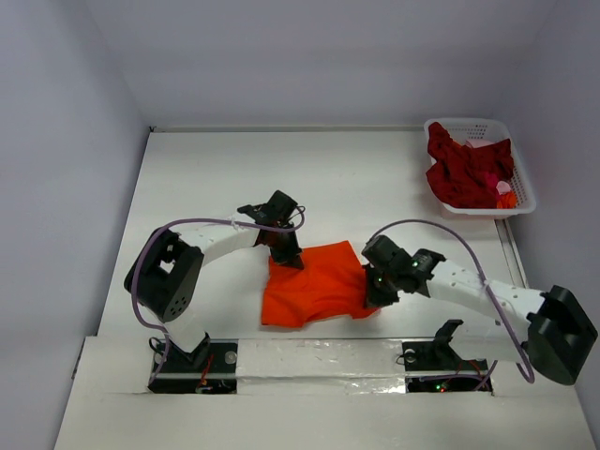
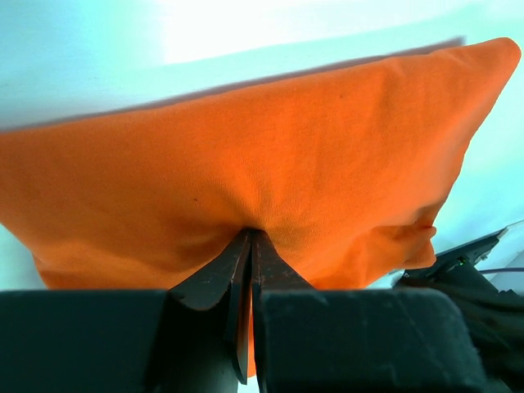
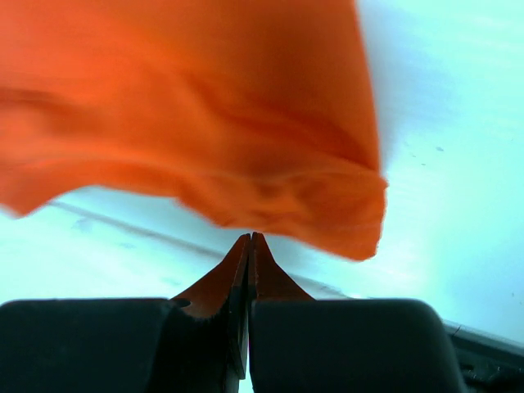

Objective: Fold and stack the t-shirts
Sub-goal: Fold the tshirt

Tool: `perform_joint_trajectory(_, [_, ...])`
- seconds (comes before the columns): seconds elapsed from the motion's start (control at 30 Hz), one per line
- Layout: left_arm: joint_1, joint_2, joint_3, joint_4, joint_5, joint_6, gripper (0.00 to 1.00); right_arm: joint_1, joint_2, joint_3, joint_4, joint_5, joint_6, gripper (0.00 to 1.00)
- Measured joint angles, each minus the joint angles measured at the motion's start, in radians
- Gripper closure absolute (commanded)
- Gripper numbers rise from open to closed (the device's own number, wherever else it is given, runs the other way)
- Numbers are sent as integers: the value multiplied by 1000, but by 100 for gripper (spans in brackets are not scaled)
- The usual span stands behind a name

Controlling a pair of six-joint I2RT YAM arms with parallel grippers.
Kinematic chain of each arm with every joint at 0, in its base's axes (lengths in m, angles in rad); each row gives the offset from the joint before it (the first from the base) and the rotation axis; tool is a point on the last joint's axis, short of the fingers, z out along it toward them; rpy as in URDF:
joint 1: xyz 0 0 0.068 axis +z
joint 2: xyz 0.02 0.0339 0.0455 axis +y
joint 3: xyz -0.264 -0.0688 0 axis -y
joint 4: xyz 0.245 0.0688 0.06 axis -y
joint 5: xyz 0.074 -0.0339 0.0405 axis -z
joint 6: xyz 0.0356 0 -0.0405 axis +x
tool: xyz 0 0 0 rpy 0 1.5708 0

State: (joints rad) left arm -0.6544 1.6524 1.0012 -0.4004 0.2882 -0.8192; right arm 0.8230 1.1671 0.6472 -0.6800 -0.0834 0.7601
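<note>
The orange t-shirt is lying close to the table's near edge (image 1: 284, 327), so the robot's right gripper should go to its far side (image 1: 334, 255) and help the left gripper slide the t-shirt outward.
A bright orange t-shirt (image 1: 314, 281) lies partly folded on the white table between my two arms. My left gripper (image 1: 287, 258) is at its far left edge, shut on the cloth. In the left wrist view the orange t-shirt (image 2: 270, 147) puckers where the left gripper (image 2: 250, 233) pinches it. My right gripper (image 1: 377, 292) is at the shirt's right edge. In the right wrist view the right gripper (image 3: 250, 237) is shut with its tips just under the blurred hem of the orange t-shirt (image 3: 205, 123), nothing between them. Dark red t-shirts (image 1: 464, 169) lie bunched in the basket.
A white lattice basket (image 1: 525, 199) stands at the table's far right corner. The table (image 1: 216, 178) has grey walls on three sides. The right arm (image 2: 458, 262) shows at the lower right of the left wrist view.
</note>
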Motion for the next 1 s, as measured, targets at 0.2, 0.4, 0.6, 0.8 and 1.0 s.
perform_joint_trajectory(0.2, [0,1,57,-40,-5,3,100,0,-42,210,-74,29,0,100])
perform_joint_trajectory(0.4, [0,1,145,-77,-31,14,100,0,61,319,-41,47,-18,100])
perform_joint_trajectory(0.6, [0,2,149,-86,-34,19,100,-2,317,319,37,35,-47,100])
perform_joint_trajectory(0.8, [0,16,124,-58,-19,23,100,-4,421,319,111,18,-66,100])
perform_joint_trajectory(1.0, [0,42,78,-50,-17,26,100,-5,471,330,143,-8,-65,100])
